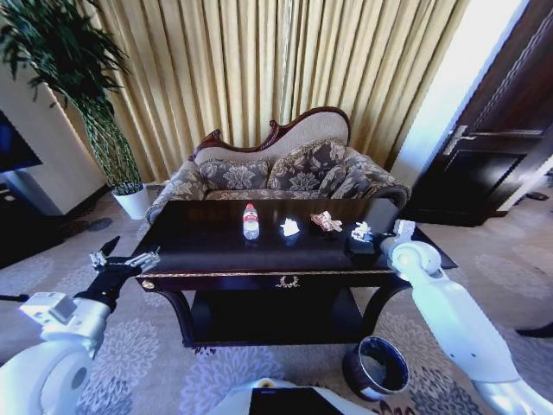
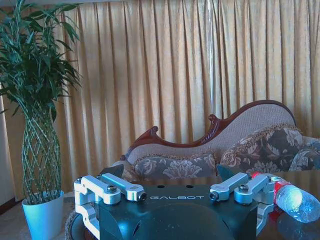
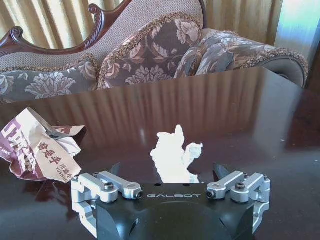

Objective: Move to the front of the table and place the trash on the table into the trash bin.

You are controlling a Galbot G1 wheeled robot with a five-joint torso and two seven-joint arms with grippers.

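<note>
My right gripper is about to lift the crumpled white paper. The paper should stay bunched above my right gripper instead of falling open, because its peaked folds stand up.
On the dark glossy table lie a clear bottle with a red cap, a crumpled white paper and a reddish-brown wrapper. Another crumpled white paper lies at the table's right end. My right gripper is lowered around it, open, and the paper sits between the fingers, with the wrapper beside it. My left gripper hovers open and empty off the table's left corner; it sees the bottle off to one side. The black trash bin stands on the carpet, front right.
A patterned sofa stands close behind the table, before gold curtains. A tall plant in a white pot is at the back left. A dark door is at the right. Carpet lies open in front of the table.
</note>
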